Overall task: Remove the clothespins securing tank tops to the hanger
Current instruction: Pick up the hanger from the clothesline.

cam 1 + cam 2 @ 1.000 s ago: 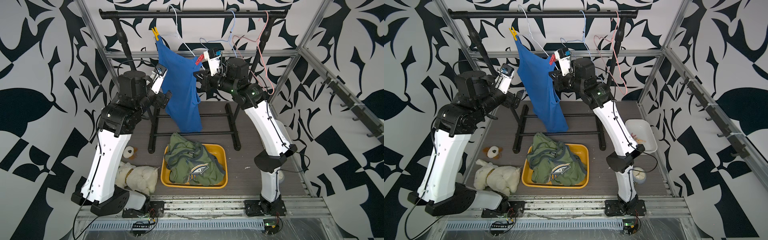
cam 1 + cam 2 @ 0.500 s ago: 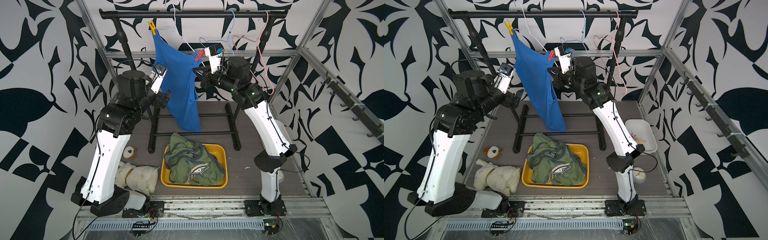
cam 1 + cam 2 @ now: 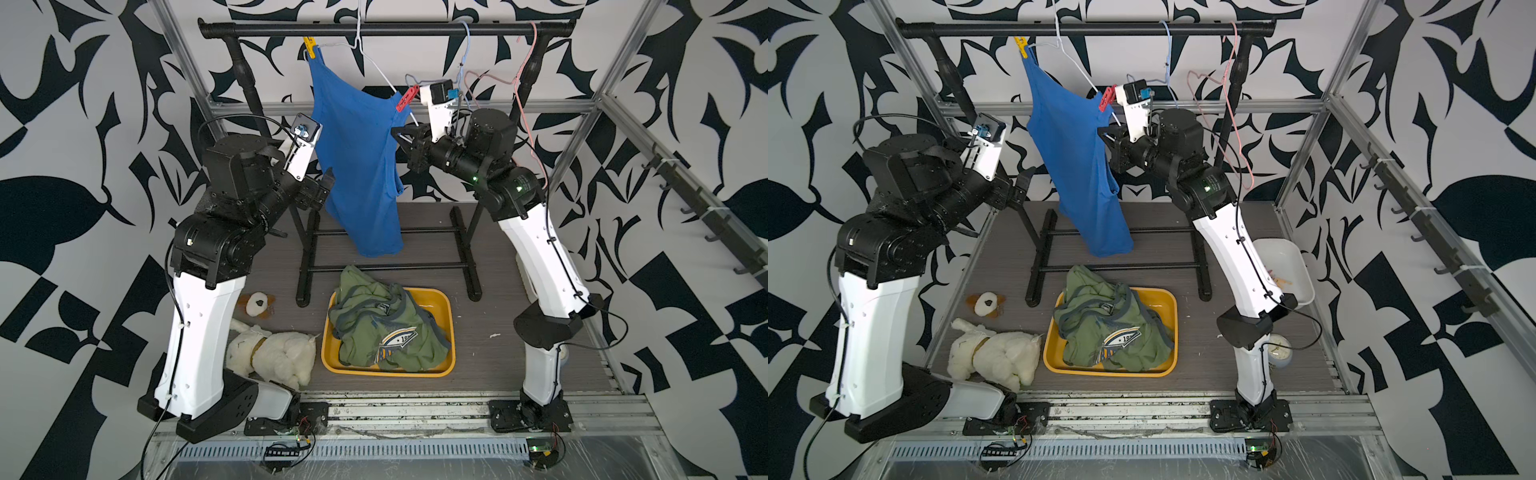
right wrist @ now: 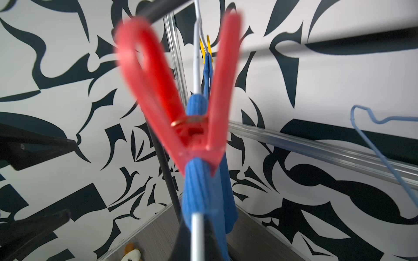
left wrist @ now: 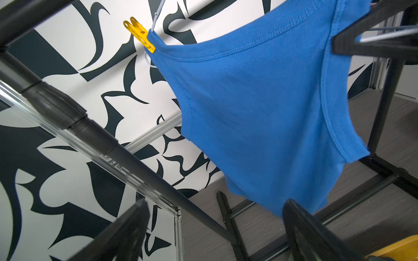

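Note:
The white hanger is tilted across the black rail (image 3: 358, 29), so my right gripper should make the hanger (image 3: 379, 70) level and pull it clear of the rail before the clothespins come off.
A bright blue tank top (image 3: 357, 166) (image 3: 1075, 158) hangs from a tilted white wire hanger (image 3: 374, 66) lifted off the black rail. A yellow clothespin (image 3: 308, 45) (image 5: 139, 35) pins its higher strap. A red clothespin (image 3: 407, 98) (image 4: 187, 101) pins the lower strap. My right gripper (image 3: 405, 133) (image 4: 196, 244) is shut on the hanger's wire just below the red clothespin. My left gripper (image 3: 328, 183) (image 5: 214, 205) stands open and empty beside the top's other edge. One olive tank top lies heaped in a yellow tray (image 3: 451, 332).
A bare blue hanger (image 3: 465, 50) and a bare pink hanger (image 3: 525, 62) hang on the rail (image 3: 415, 29). The rack's black legs (image 3: 305, 257) stand behind the tray. A white plush dog (image 3: 270, 353) and a small toy (image 3: 257, 303) lie at the left. A white bin (image 3: 1283, 266) sits at the right.
The right gripper has risen with the hanger's end, so the blue top and both clothespins sit higher. The left gripper has moved left and up, away from the top.

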Controlling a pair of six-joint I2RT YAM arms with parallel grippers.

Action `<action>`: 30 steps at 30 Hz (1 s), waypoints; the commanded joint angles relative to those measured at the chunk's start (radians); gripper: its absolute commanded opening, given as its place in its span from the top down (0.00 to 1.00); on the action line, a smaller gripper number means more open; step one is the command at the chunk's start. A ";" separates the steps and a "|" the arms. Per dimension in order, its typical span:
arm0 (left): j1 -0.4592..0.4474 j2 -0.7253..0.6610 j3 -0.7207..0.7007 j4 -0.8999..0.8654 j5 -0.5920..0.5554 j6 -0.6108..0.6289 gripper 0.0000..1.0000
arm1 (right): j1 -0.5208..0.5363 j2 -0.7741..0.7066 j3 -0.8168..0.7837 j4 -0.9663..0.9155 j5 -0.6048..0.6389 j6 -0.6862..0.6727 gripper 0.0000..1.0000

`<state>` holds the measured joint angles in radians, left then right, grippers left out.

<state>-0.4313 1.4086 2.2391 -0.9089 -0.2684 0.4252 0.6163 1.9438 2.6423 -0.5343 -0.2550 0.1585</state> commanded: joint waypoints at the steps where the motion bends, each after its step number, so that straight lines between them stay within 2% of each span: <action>1: 0.004 -0.016 0.048 -0.022 0.030 0.010 0.03 | -0.006 -0.114 0.014 0.081 -0.018 0.014 1.00; 8: 0.005 -0.029 0.079 -0.026 0.002 0.048 0.02 | -0.004 -0.219 -0.072 0.005 -0.062 -0.018 1.00; 14: 0.005 -0.030 0.079 -0.024 0.003 0.047 0.02 | -0.005 -0.247 -0.107 -0.050 -0.072 -0.048 1.00; 30: 0.007 -0.030 0.037 -0.001 -0.017 0.056 0.02 | -0.005 -0.430 -0.404 0.209 -0.070 -0.063 1.00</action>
<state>-0.4301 1.3849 2.2829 -0.9245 -0.2733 0.4728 0.6121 1.5936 2.2341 -0.5365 -0.3187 0.1112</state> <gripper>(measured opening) 0.984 0.048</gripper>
